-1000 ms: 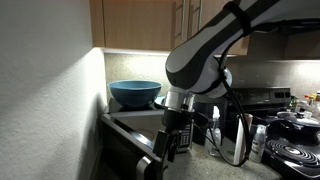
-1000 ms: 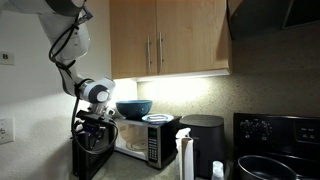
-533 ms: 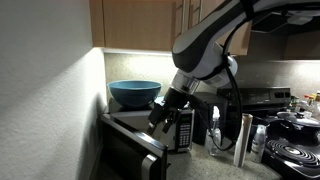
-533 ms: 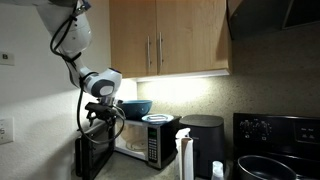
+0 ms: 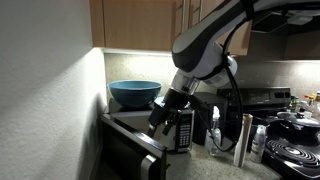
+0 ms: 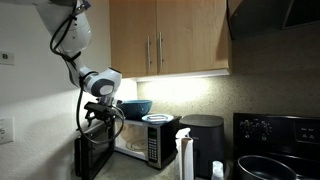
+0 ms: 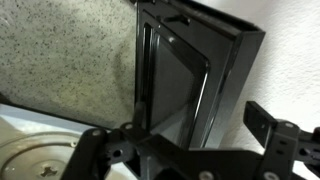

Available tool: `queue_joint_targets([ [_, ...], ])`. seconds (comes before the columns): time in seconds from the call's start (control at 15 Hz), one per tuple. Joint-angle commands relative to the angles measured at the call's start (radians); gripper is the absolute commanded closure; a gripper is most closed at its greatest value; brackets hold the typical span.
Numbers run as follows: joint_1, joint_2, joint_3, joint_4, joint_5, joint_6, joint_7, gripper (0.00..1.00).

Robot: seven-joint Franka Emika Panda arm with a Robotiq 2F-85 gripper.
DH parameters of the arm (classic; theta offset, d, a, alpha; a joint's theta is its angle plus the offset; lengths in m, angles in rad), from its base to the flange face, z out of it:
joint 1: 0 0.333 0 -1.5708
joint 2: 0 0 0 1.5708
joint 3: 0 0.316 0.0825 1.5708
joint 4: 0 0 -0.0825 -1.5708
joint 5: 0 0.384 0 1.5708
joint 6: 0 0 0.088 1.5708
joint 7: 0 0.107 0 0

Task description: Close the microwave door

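Observation:
My gripper hangs slanted above the open microwave door (image 5: 136,135), inward of the door's free edge, so I should retreat along the door and go down by that edge (image 5: 160,161).
The silver microwave (image 6: 146,141) stands on the counter with the microwave door (image 6: 94,152) swung open; the door also shows low in an exterior view (image 5: 132,152). In the wrist view the door (image 7: 182,84) fills the middle, with its dark glass window and grey frame seen at an angle. My gripper (image 7: 185,150) is open and empty, one finger at the left and one at the right, with the door's edge close ahead between them. In both exterior views the gripper (image 5: 160,116) (image 6: 101,118) hangs tilted just above the open door.
A blue bowl (image 5: 133,93) and a white dish (image 6: 157,118) sit on top of the microwave. A black appliance (image 6: 205,140) and a spray bottle (image 6: 185,156) stand beside it, and a stove (image 5: 292,150) is further along. A wall (image 5: 45,100) is close by the door.
A second ago the gripper pointed down, lower by the door; it has since risen and tilted. The gripper has moved only a little in the last half second.

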Motion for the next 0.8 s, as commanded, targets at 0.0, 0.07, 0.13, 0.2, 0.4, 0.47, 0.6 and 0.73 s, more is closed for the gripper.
queue_joint_targets([
  [0.0, 0.001, 0.016, 0.007, 0.022, -0.020, -0.122, -0.020, 0.00],
  [0.07, -0.001, 0.020, 0.010, 0.029, -0.008, -0.162, -0.037, 0.00],
  [0.13, 0.001, 0.021, 0.008, 0.035, -0.013, -0.192, -0.033, 0.00],
  [0.2, 0.006, 0.020, 0.004, 0.037, -0.024, -0.204, -0.023, 0.00],
  [0.4, 0.025, 0.006, -0.014, 0.016, -0.089, -0.106, 0.036, 0.00],
  [0.47, 0.026, 0.007, -0.019, 0.014, -0.119, -0.080, 0.051, 0.00],
  [0.6, 0.023, 0.024, -0.031, 0.034, -0.187, -0.124, 0.120, 0.00],
  [0.73, 0.011, 0.020, -0.019, 0.031, -0.155, -0.114, 0.082, 0.00],
])
